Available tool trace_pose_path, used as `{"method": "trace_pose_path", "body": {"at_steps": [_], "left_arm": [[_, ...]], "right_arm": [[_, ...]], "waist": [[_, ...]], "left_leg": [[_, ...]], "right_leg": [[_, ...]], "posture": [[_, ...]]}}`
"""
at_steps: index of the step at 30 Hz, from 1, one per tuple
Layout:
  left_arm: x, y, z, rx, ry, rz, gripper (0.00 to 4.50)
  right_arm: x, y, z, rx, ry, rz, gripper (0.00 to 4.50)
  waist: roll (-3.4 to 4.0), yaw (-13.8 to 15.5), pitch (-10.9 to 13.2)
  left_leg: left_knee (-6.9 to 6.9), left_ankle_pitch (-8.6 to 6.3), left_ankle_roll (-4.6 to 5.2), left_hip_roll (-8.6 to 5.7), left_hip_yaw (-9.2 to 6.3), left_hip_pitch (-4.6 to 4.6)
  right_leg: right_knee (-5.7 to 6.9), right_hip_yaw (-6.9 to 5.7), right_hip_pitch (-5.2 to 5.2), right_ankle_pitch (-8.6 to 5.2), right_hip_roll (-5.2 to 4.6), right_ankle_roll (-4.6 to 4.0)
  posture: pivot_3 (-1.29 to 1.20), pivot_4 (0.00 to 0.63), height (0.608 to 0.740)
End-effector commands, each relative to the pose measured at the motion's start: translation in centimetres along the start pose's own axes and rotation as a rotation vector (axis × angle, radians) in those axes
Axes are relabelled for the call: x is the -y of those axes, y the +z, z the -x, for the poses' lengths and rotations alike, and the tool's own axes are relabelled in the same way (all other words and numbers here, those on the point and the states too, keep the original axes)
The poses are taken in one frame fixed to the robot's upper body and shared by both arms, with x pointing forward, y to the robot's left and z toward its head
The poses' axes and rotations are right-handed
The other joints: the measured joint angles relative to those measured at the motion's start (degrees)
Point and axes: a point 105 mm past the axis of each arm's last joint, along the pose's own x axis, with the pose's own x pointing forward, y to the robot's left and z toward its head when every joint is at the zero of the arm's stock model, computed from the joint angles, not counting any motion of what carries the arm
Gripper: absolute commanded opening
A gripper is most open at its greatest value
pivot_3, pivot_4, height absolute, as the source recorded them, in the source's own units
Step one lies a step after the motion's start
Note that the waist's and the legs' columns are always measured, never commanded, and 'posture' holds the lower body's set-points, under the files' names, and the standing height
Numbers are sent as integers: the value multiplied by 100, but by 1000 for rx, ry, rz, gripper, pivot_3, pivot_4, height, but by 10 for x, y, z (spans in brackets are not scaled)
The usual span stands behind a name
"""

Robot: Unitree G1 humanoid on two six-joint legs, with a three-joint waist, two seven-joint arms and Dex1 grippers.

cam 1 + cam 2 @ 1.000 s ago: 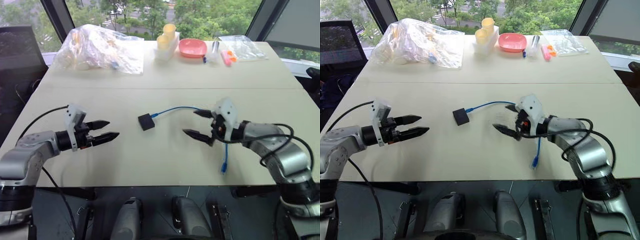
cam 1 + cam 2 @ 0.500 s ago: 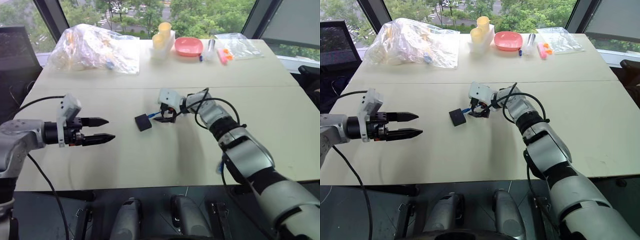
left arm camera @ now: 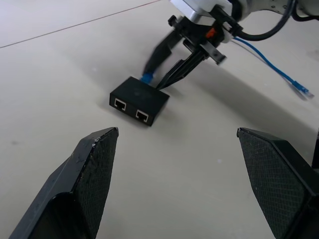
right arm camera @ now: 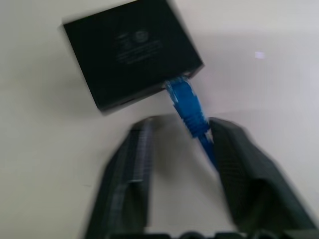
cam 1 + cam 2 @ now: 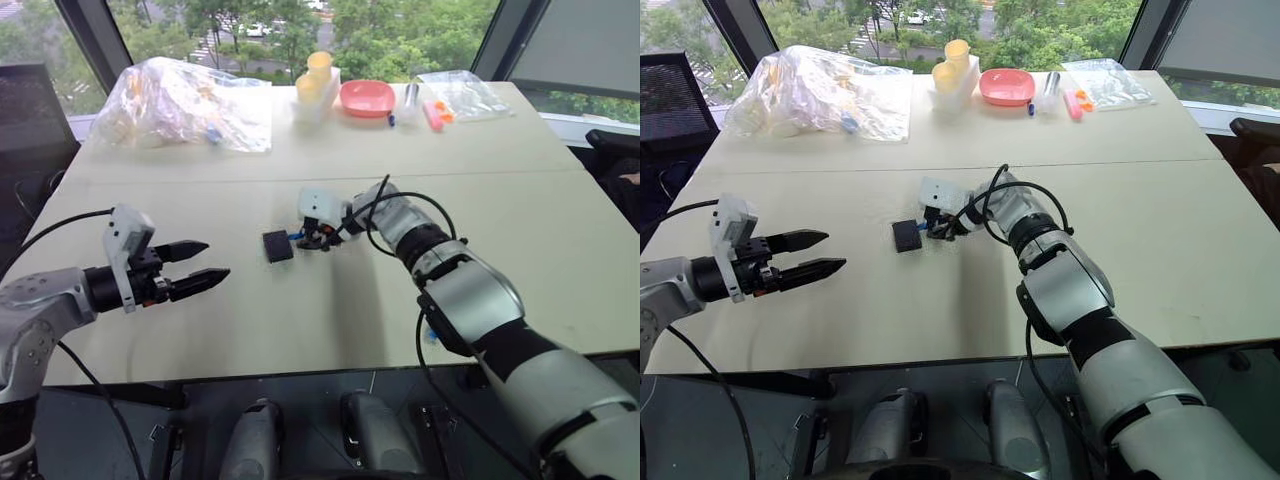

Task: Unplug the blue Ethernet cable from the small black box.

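My gripper will lift the small black box with the plug held, and the blue Ethernet cable (image 3: 265,58) should then come along and hang down, because its far end is a loose plug (image 3: 302,89).
The small black box (image 5: 277,246) lies flat near the table's middle, with two ports on the side facing my left gripper (image 3: 139,100). The blue Ethernet cable (image 4: 187,104) is plugged into the opposite side. It trails away across the table (image 3: 264,57) to a loose plug (image 3: 301,88). My right gripper (image 5: 312,240) reaches in from the right and sits drawn in around the cable just behind the plug at the box. My left gripper (image 5: 215,259) hovers open to the left of the box, a hand's width away, with nothing in it.
Along the far edge of the table lie a crumpled clear plastic bag (image 5: 185,100), stacked yellow cups (image 5: 318,70), a pink bowl (image 5: 367,97) and a small bag of items (image 5: 460,90). A seam (image 5: 150,183) crosses the tabletop behind the box.
My right arm swung left across the table to the box, and its gripper went from wide open to closed around the cable by the plug. The left gripper has hardly moved.
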Motion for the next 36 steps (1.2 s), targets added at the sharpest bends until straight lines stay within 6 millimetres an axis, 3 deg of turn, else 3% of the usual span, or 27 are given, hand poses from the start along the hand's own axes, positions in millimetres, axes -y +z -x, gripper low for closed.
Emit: {"method": "trace_pose_path", "body": {"at_steps": [1,4,6,9,12,14,19,26,36], "left_arm": [[-3,11,1,23,9,-37,4000],[-15,16,0,37,18,-38,4000],[-31,26,-3,63,11,-32,4000],[-47,41,-8,111,-43,17,4000],[-51,58,-17,156,-192,93,4000],[-55,69,-29,177,-271,132,4000],[-65,98,-59,239,-347,167,4000],[-59,105,-93,188,-401,125,4000],[-61,111,-106,210,-367,97,4000]], "right_arm": [[-6,-6,-8,-15,4,-10,29],[15,3,2,8,-152,90,29],[46,29,28,79,-354,247,29],[65,58,59,167,-532,428,29],[68,87,88,315,-672,541,29],[58,99,101,416,-707,571,29],[45,97,109,413,-744,597,29],[40,92,110,368,-778,595,29],[36,92,106,351,-792,563,29]], "waist": [[0,-33,0],[1,-41,0],[4,-14,3],[4,10,5],[-2,35,6],[-5,39,4],[-6,113,4],[-6,117,4],[-6,112,4]], "left_leg": [[0,0,0,0,0,2],[0,1,-1,0,0,5],[1,3,-5,-1,-1,3],[2,22,-36,-17,1,-18],[2,23,-35,-28,5,-38],[0,22,-34,-29,6,-47],[1,20,-30,-30,-1,-59],[9,21,-29,-28,0,-74],[11,20,-28,-28,-4,-89]], "right_leg": [[1,0,1,0,-1,-1],[1,1,2,1,2,-3],[2,0,1,2,3,-5],[-2,0,-18,2,-2,-5],[-5,1,-32,3,-9,2],[-3,1,-40,13,-8,26],[5,-2,-47,14,6,38],[5,0,-62,14,9,37],[5,0,-72,14,9,38]], "posture": [[0,150,740],[0,150,740],[0,150,740],[0,150,740],[0,150,740],[0,150,740],[0,150,740],[0,150,740],[0,150,740]]}}
